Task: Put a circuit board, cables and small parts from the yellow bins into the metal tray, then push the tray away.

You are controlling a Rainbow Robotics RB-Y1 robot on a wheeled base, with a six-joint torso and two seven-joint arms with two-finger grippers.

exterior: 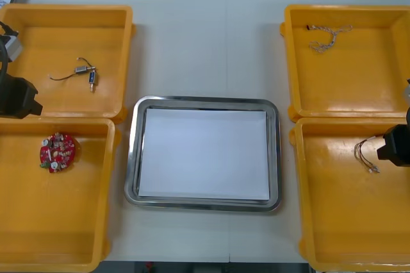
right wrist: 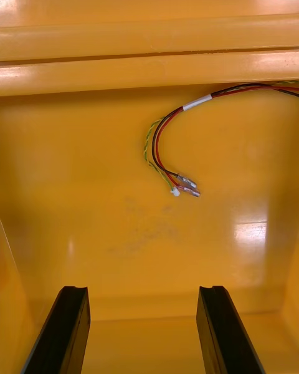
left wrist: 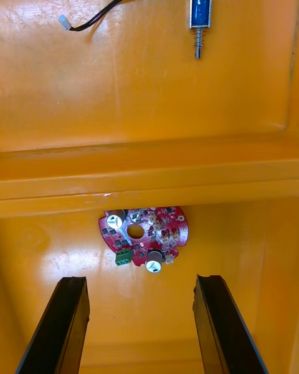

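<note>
The green connector [exterior: 45, 165] sits snug at the circuit board's rim, so the whole circuit board [exterior: 57, 152] will follow stiffly in one piece when I lift it there.
A round red circuit board [exterior: 57, 152] lies in the near left yellow bin [exterior: 57, 222]. My left gripper [left wrist: 143, 327] hangs open well above the circuit board [left wrist: 143, 237] and some way short of it, nothing between its fingers. In the far left bin [exterior: 45, 36] lie small metal parts [exterior: 88, 74] with a black cable [left wrist: 99, 14]. A red and yellow cable [exterior: 366, 154] rests in the near right bin [exterior: 346, 222]. My right gripper [right wrist: 146, 330] stands open above that bin's floor, some way short of the red and yellow cable [right wrist: 163, 143]. The metal tray [exterior: 130, 157], white inside, holds nothing.
A twisted cable [exterior: 328, 37] lies in the far right bin [exterior: 346, 87]. The left arm [exterior: 16, 97] sits at the table's left edge and the right arm [exterior: 396, 146] at its right edge. A bin wall [left wrist: 149, 181] separates the board from the small metal parts [left wrist: 200, 6].
</note>
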